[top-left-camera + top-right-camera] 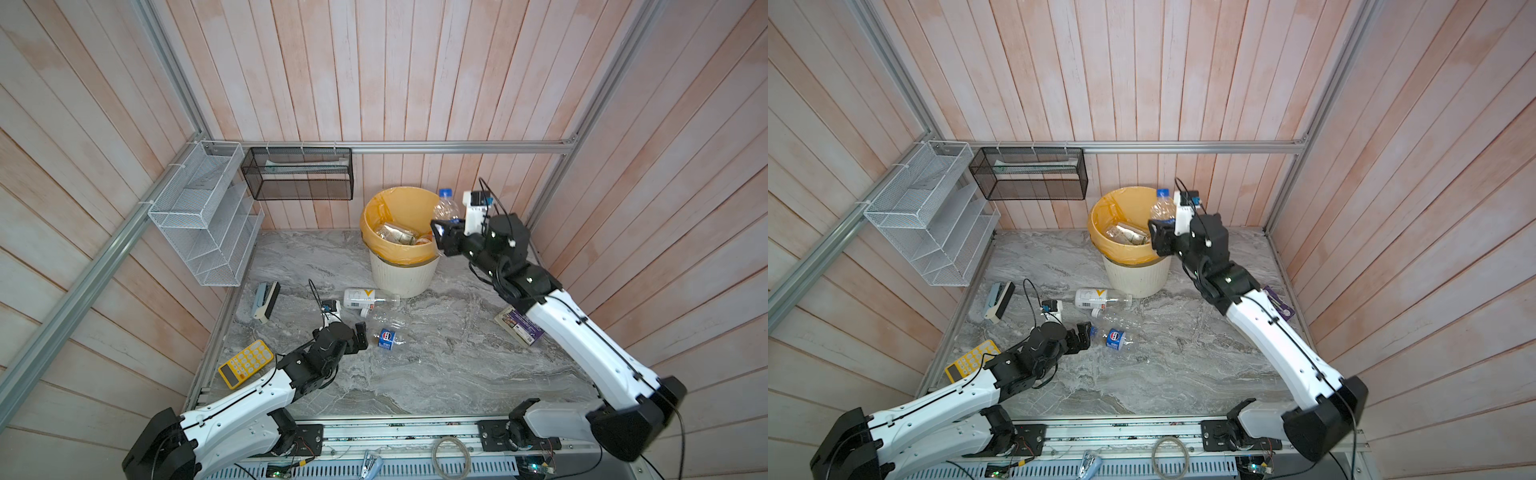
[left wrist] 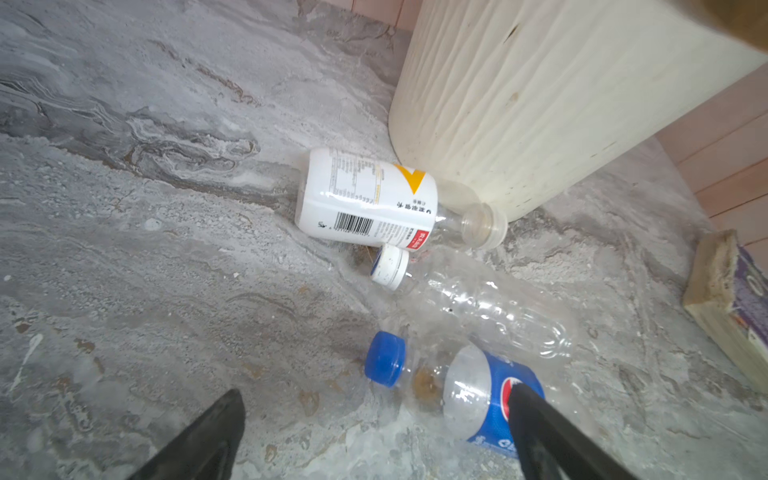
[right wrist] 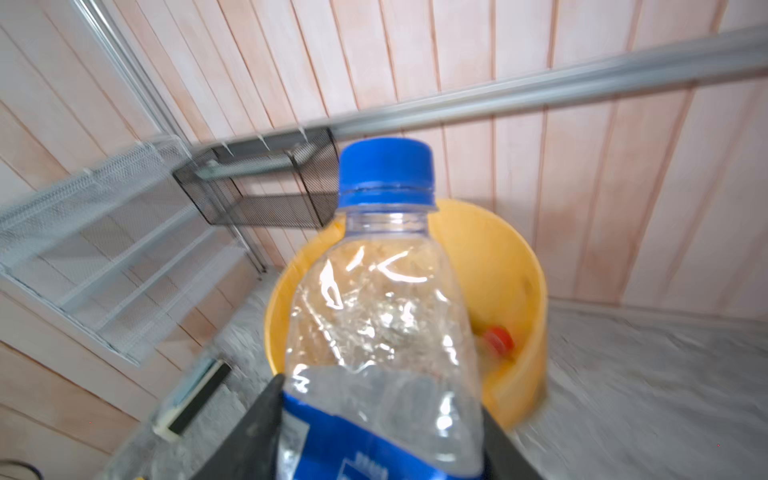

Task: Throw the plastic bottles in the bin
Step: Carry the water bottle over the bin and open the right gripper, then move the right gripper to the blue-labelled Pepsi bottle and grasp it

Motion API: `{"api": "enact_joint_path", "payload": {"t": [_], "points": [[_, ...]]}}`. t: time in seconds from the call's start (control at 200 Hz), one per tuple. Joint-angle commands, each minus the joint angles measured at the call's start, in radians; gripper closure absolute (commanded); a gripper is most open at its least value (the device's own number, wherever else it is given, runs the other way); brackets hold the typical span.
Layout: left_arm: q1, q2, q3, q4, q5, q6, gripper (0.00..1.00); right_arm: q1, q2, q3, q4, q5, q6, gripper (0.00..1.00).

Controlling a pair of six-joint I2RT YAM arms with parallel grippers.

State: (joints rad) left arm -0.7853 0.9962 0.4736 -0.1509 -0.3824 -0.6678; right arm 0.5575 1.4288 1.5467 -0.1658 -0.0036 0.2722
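Note:
The cap of the blue-labelled bottle (image 2: 386, 359) is crowded by my left gripper, which should back off, giving my right gripper room to take the bottle by its label (image 1: 386, 339).
My right gripper (image 1: 439, 235) (image 3: 382, 401) is shut on a clear plastic bottle (image 1: 446, 208) (image 3: 382, 311) with a blue cap and blue label. It holds the bottle upright at the right rim of the bin (image 1: 401, 274) (image 3: 530, 291), a cream ribbed bin with a yellow bag that has bottles inside. Three bottles lie on the table in front of the bin: a white one (image 1: 359, 298) (image 2: 365, 199), a clear white-capped one (image 1: 388, 320) (image 2: 478, 307) and a blue-labelled one (image 1: 386, 338) (image 2: 478, 395). My left gripper (image 1: 360, 337) (image 2: 376, 395) is open, just left of the blue-labelled bottle.
A yellow calculator (image 1: 246, 363) lies at the left edge, and a board eraser (image 1: 264, 301) lies behind it. A purple book (image 1: 519, 326) rests under my right arm. A white wire rack (image 1: 203, 216) and a black mesh basket (image 1: 297, 174) hang on the walls.

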Motion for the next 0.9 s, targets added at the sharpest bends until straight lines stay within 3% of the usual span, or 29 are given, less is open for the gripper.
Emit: {"api": "enact_joint_path", "payload": {"t": [0.0,0.08,0.205,0.285,0.435,0.525,0.72,0.895], "points": [[0.004,0.023,0.034,-0.026,0.073,-0.009,0.00,-0.034,0.150,0.178,-0.213,-0.098,-0.064,0.17],[0.005,0.029,0.033,-0.024,0.082,-0.010,0.00,-0.050,0.197,0.249,-0.258,-0.075,-0.070,0.07],[0.006,0.018,0.026,-0.029,0.080,-0.015,0.00,-0.058,0.140,0.206,-0.212,-0.026,-0.066,0.00],[0.006,0.003,0.019,-0.027,0.076,-0.018,0.01,-0.062,0.085,0.159,-0.186,0.015,-0.065,0.00],[0.006,-0.031,0.009,-0.037,0.046,-0.021,0.01,-0.062,-0.062,-0.033,-0.106,0.030,-0.076,0.00],[0.006,-0.073,-0.003,-0.055,0.008,-0.037,0.00,-0.056,-0.186,-0.243,-0.020,-0.016,-0.083,0.00],[0.011,-0.203,-0.062,-0.086,-0.081,-0.102,0.00,0.138,-0.376,-0.717,0.097,0.044,-0.124,0.01],[0.046,-0.271,-0.088,-0.136,-0.098,-0.142,0.00,0.351,-0.397,-0.916,0.200,0.117,-0.108,0.02]]}}
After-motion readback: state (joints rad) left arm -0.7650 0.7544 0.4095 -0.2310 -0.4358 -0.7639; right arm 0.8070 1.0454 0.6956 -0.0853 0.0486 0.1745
